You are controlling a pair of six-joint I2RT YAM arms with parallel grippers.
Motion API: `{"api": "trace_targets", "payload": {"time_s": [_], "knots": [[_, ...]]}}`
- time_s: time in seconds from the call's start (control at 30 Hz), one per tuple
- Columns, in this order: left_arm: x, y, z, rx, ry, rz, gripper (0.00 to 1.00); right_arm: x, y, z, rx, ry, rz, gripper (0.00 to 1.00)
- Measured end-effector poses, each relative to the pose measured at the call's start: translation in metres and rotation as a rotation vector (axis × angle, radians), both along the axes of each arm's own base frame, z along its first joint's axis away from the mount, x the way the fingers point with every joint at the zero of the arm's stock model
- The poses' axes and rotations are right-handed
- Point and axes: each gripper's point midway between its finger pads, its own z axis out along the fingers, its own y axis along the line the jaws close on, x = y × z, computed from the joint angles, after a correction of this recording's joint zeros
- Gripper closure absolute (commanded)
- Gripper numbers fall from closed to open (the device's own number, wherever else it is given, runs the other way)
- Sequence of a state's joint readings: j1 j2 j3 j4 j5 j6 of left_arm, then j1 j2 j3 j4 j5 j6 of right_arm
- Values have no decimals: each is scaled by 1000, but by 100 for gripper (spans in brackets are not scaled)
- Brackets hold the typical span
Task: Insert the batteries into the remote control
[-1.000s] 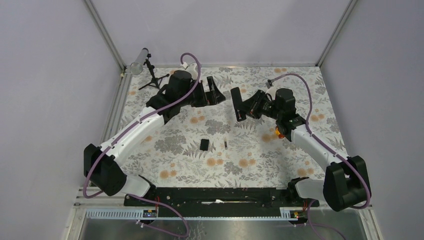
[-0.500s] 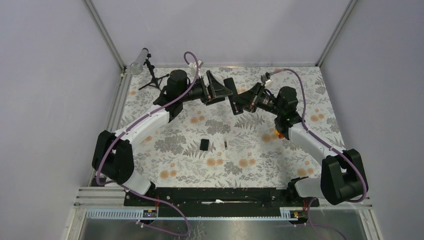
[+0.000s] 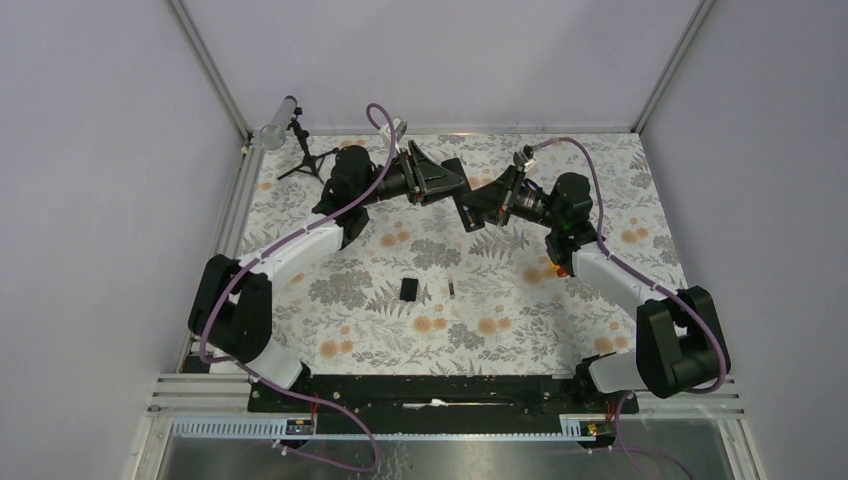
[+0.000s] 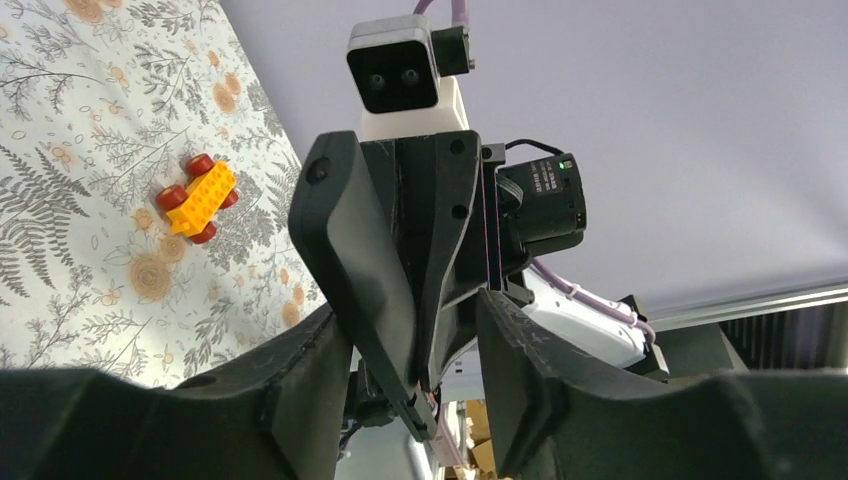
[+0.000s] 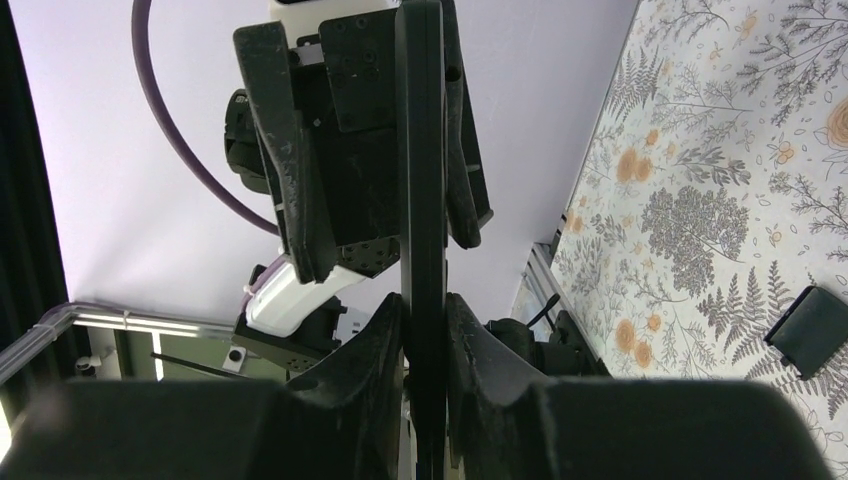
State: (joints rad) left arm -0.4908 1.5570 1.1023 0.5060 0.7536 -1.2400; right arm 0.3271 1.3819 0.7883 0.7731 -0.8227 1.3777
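My left gripper should take the remote control before my right gripper goes to get the battery (image 3: 451, 289), because my right gripper is holding the remote control next to its battery slot (image 3: 475, 226).
My right gripper (image 3: 482, 203) (image 5: 425, 330) is shut on the remote control (image 3: 468, 215) (image 5: 420, 200), a slim black bar held in the air over the far middle of the table. My left gripper (image 3: 455, 183) (image 4: 412, 400) faces it, jaws straddling the bar's free end (image 4: 425, 418). One finger lies close against the bar; the other (image 5: 290, 170) stands off with a gap. One tiny dark battery (image 3: 451, 289) lies on the mat, just right of the flat black cover (image 3: 408, 289) (image 5: 810, 330). Any other battery is out of view.
A yellow toy brick car (image 3: 559, 265) (image 4: 198, 198) with red wheels sits partly under my right arm. A black mini tripod (image 3: 305, 150) stands at the far left corner. Metal frame posts and lavender walls enclose the floral mat (image 3: 360, 330).
My left arm swung right to meet the right gripper, and its jaws narrowed around the remote's free end. The right gripper carried the remote up and left toward it.
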Motion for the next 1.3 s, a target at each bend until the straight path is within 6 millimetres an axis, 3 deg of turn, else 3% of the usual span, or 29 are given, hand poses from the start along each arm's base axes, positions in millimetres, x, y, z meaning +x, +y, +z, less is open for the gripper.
{"api": "trace_targets", "payload": {"time_s": [0.17,0.33,0.43,0.53,0.67,0.8,0.87,1.03,1.2,1.3], "knots": [[4,-3,-7,-11,42,-8,66,-3,2,-5,-7,6,31,100],[7,-4,-14,-11,87,-10,99,-2,3,-7,-18,-9,54,100],[7,-4,-15,-18,108,-16,100,-1,3,-9,-27,-24,55,100],[10,-4,-17,-20,111,-17,100,1,3,-11,-45,-20,54,86],[12,-4,-21,-18,110,-18,100,4,3,-15,-60,-15,59,48],[12,-4,-21,-13,73,-23,100,1,5,-24,-79,27,74,25],[12,-3,-21,-9,53,-28,100,1,5,-28,-90,38,74,18],[27,15,-25,21,-11,7,100,1,3,-37,-133,30,58,14],[43,44,-30,79,-85,74,100,-4,-8,-43,-238,-14,-8,24],[52,68,-38,152,-108,141,100,-2,-20,-63,-380,-16,-87,26]]}}
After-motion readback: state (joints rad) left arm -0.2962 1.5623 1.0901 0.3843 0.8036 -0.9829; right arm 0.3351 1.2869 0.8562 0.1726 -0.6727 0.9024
